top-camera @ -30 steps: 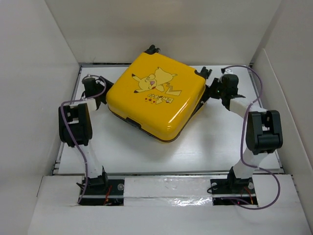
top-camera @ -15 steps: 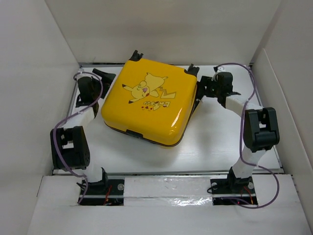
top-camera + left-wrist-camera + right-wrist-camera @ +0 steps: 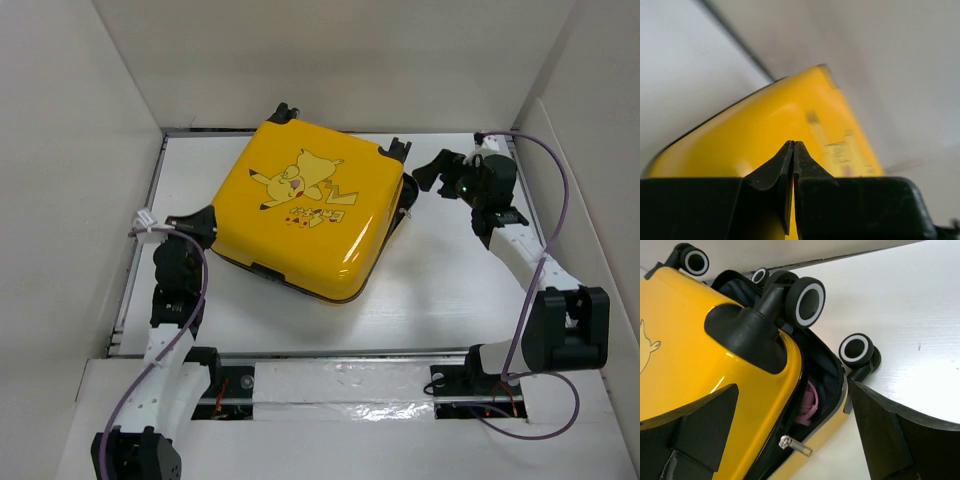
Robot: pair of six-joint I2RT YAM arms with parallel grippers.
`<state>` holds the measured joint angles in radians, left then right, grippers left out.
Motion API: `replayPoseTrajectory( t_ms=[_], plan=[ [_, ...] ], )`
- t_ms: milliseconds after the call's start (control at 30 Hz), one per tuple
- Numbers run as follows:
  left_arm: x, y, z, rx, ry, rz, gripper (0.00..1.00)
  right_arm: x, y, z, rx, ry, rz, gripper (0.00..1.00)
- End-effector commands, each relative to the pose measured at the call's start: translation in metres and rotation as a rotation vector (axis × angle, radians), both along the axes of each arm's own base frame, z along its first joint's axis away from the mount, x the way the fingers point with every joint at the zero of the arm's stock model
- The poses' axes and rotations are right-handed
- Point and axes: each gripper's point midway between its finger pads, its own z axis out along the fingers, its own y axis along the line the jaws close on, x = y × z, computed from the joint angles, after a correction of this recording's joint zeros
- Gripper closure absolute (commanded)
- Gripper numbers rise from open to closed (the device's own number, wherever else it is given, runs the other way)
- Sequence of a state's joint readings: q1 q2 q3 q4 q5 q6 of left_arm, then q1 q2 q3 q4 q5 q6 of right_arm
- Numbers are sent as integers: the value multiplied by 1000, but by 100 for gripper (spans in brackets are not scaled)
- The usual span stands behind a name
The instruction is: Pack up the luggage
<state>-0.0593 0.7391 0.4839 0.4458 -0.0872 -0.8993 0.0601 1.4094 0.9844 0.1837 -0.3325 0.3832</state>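
My left gripper should go around to the luggage's front edge (image 3: 266, 272) and help straighten the luggage's lid, because the lid lies crooked over the base and gapes at the wheel end (image 3: 406, 200).
The luggage (image 3: 300, 215), a yellow hard-shell suitcase with a cartoon print, lies flat on the white table with its lid down but slightly ajar. My left gripper (image 3: 205, 220) is shut with nothing in it, its tips (image 3: 793, 146) close to the case's left corner (image 3: 790, 115). At the wheel end on the right, my right gripper (image 3: 432, 172) stands open, its fingers (image 3: 705, 425) either side of the gaping seam. Through the gap (image 3: 796, 432) I see dark lining, a pink item (image 3: 808, 401) and the silver zipper pull (image 3: 796, 446).
White walls (image 3: 90, 150) box in the table on the left, back and right. Black wheels (image 3: 805, 301) stick out from the case's back end, one resting on the table (image 3: 856, 350). Purple cables (image 3: 545, 230) loop along both arms.
The left arm has pulled back toward the near edge and its gripper has shut. The right gripper has opened wide and backed off to the right. The case turned slightly earlier.
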Motion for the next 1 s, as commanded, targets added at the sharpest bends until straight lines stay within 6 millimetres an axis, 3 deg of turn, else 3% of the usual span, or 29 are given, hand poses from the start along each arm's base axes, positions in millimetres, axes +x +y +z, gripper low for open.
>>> replayPoseTrajectory(
  t_ms=[0, 33, 67, 100, 167, 200, 267, 367, 400, 433, 500, 600, 700, 767, 833, 967],
  plan=[
    [-23, 40, -64, -47, 130, 173, 100, -12, -13, 17, 27, -71, -38, 1],
    [-32, 43, -88, -44, 189, 180, 100, -16, -13, 21, 28, -82, -42, 3],
    [-37, 45, -93, -39, 201, 188, 100, -20, -14, 24, 25, -91, -42, 7],
    [-44, 46, -93, -27, 196, 189, 100, -29, -16, 29, 23, -110, -52, 26],
    [-56, 50, -122, -25, 283, 211, 100, -37, -15, 33, 21, -132, -58, 55],
    [-59, 48, -127, -42, 292, 207, 100, -41, -17, 36, 18, -145, -71, 74],
    [-65, 45, -156, -54, 366, 192, 100, -54, -8, 41, 17, -173, -49, 84],
    [-67, 34, -186, -99, 437, 147, 100, -69, 6, 46, -1, -198, 5, 85],
    [-67, 33, -196, -113, 459, 150, 100, -75, 20, 45, -5, -201, 40, 85],
    [-61, 27, -193, -129, 430, 112, 100, -80, 26, 43, -22, -201, 58, 85],
    [-63, 15, -213, -156, 493, 58, 100, -88, 37, 34, -38, -189, 82, 85],
    [-57, 6, -218, -153, 488, -20, 100, -97, 51, 18, -70, -167, 116, 84],
    [-42, 2, -204, -144, 443, -55, 100, -103, 61, 1, -74, -147, 145, 84],
    [-33, -7, -192, -159, 411, -107, 100, -104, 65, -2, -71, -148, 152, 84],
    [-30, -17, -196, -163, 408, -140, 100, -105, 67, -7, -74, -136, 156, 84],
    [-26, -17, -201, -154, 410, -130, 100, -111, 72, -8, -79, -139, 157, 84]
  ],
)
